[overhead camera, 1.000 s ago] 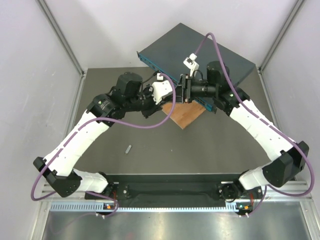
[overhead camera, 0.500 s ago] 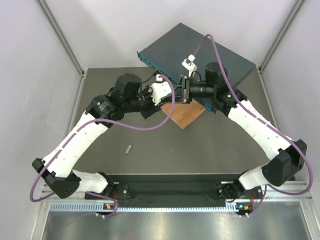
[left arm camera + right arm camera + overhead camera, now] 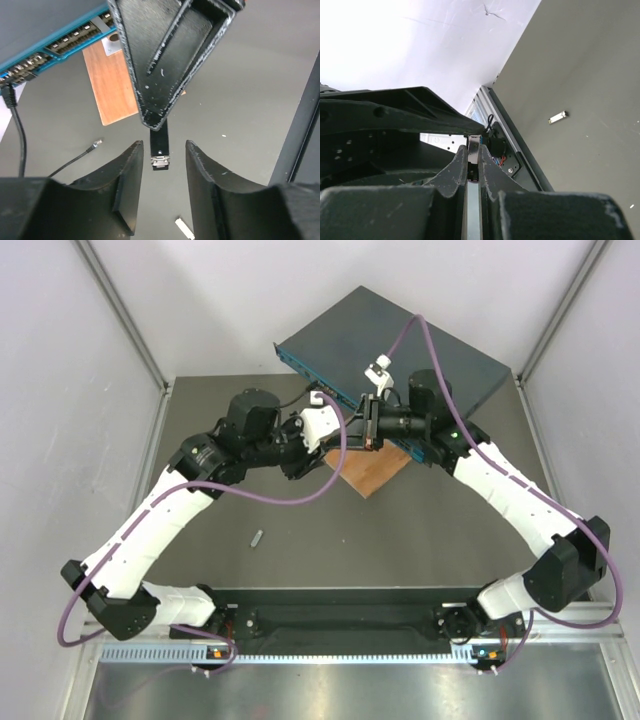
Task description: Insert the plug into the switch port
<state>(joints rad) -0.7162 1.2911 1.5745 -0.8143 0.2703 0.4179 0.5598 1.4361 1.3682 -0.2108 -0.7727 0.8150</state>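
The switch's side (image 3: 491, 391) is unheld while my right gripper is on the plug. Next, my left gripper takes the plug's tip (image 3: 160, 161) so that my right gripper is free to steady the switch.
The switch (image 3: 420, 345) is a dark blue-grey box at the back with a teal front face (image 3: 300, 364) of sockets, which also shows in the left wrist view (image 3: 60, 46). My right gripper (image 3: 368, 426) is shut on the plug (image 3: 160, 149), a thin dark strip with a metal tip, and holds it above the table in front of the switch. The right wrist view shows the plug (image 3: 474, 146) pinched between the fingers (image 3: 473, 150). My left gripper (image 3: 344, 426) is open; its jaws (image 3: 163, 146) stand either side of the plug's tip without touching it.
A thin brown wooden board (image 3: 375, 468) lies under the switch's front edge (image 3: 112, 85). A small grey piece (image 3: 257, 537) lies loose on the table. A black cable with a clear connector (image 3: 95, 145) lies near the board. Purple arm cables loop over both arms.
Both grippers have shifted only slightly near the switch front. The right gripper still holds the plug and the left stays open.
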